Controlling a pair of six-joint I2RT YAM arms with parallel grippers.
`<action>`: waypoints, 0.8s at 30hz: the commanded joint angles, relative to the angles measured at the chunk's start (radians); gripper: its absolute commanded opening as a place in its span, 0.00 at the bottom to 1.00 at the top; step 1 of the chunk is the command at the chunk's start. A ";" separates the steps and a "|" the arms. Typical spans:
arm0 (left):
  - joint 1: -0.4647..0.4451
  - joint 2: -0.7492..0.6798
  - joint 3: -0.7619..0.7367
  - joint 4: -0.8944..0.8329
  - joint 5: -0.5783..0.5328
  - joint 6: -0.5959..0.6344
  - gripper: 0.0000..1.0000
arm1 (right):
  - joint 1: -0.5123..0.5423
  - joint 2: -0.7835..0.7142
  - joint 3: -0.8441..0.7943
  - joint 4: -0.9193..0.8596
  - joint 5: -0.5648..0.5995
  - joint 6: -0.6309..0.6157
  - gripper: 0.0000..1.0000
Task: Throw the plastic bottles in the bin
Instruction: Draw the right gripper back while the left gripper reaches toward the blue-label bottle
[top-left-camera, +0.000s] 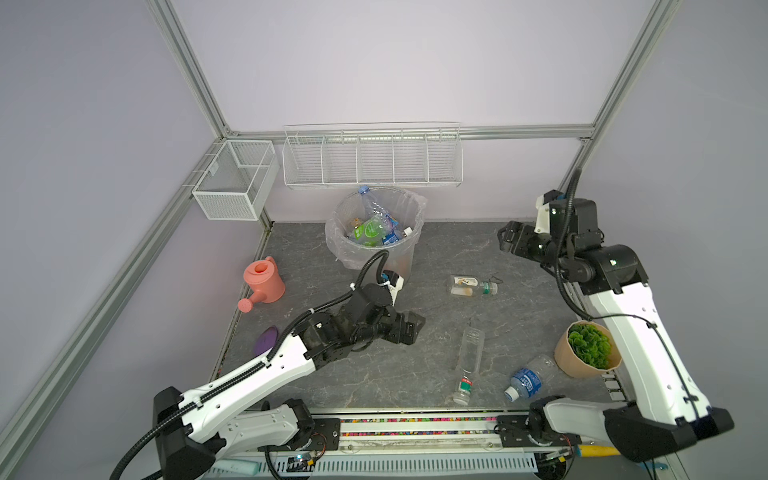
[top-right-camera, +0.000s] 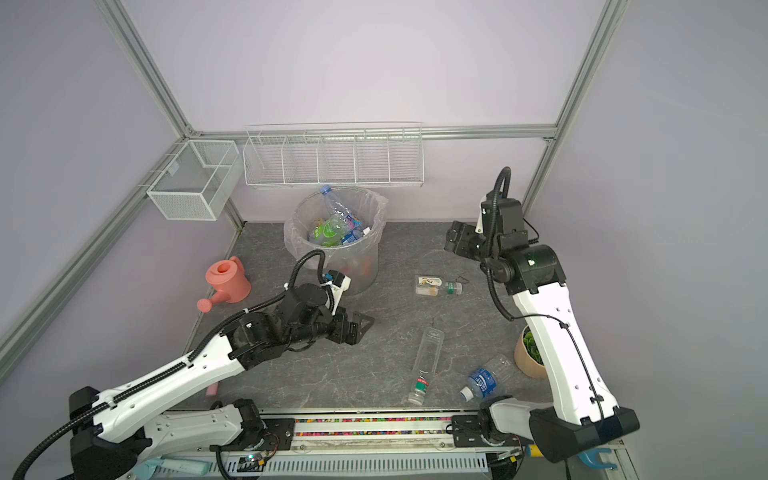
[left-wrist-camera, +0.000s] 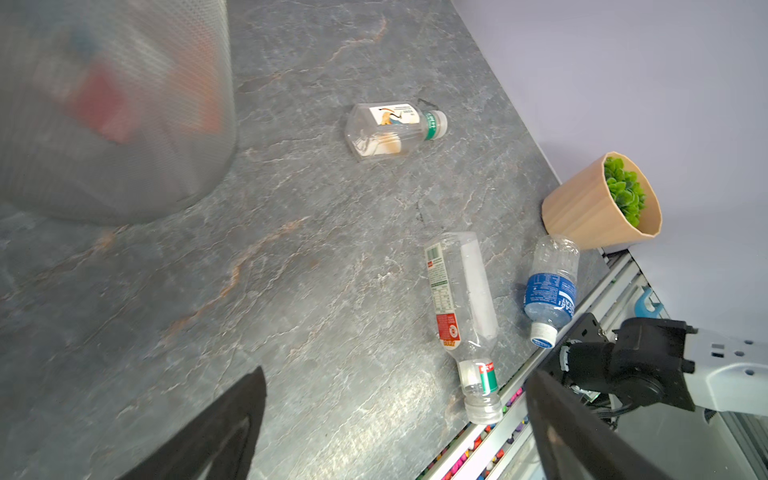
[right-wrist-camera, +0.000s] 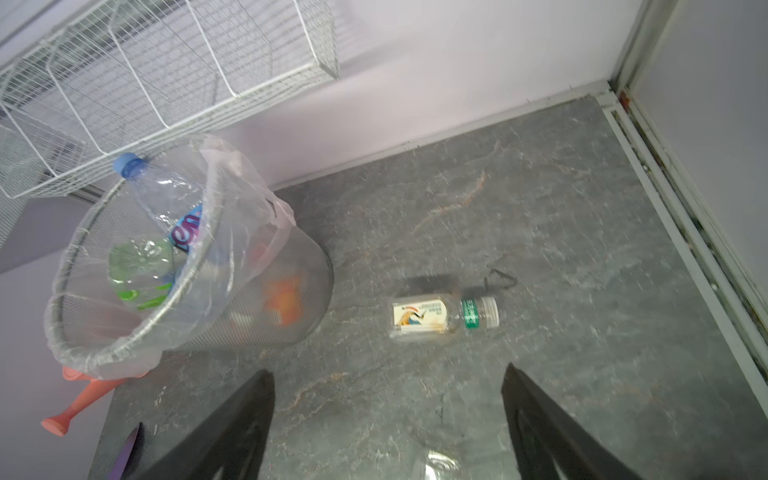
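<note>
I should keep moving my left gripper toward its label (top-left-camera: 525, 382) until the open fingers straddle it, as they line up across the blue-labelled bottle's width (top-left-camera: 532, 377).
The bin (top-left-camera: 409, 257) stands at the back of the table and holds several plastic bottles; one with a blue cap (top-left-camera: 368, 199) pokes above the rim. Three bottles lie on the table: a short clear one with a green band (top-left-camera: 471, 286) (right-wrist-camera: 440, 316), a tall clear one (top-left-camera: 469, 357) (left-wrist-camera: 461, 303) and a blue-labelled one (top-left-camera: 530, 378) (left-wrist-camera: 550, 286). My left gripper (top-left-camera: 415, 326) (left-wrist-camera: 397, 372) hovers open and empty in front of the bin, left of the tall bottle. My right gripper (top-left-camera: 505, 241) (right-wrist-camera: 387, 369) is open and empty, raised at the back right.
A pink watering can (top-left-camera: 264, 282) stands left of the bin, with a purple toy shovel (top-left-camera: 266, 338) nearer the front. A potted plant (top-left-camera: 588, 347) sits at the right edge beside the blue-labelled bottle. White wire baskets (top-left-camera: 372, 158) (top-left-camera: 235, 178) hang on the walls behind.
</note>
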 joint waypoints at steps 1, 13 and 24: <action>-0.023 0.085 0.083 0.045 0.035 0.073 0.97 | -0.013 -0.156 -0.088 0.022 0.027 0.055 0.88; -0.111 0.432 0.348 0.088 0.137 0.154 0.96 | -0.022 -0.340 -0.108 -0.125 0.171 0.082 0.88; -0.185 0.749 0.648 -0.025 0.212 0.250 0.95 | -0.023 -0.493 -0.188 -0.167 0.276 0.072 0.88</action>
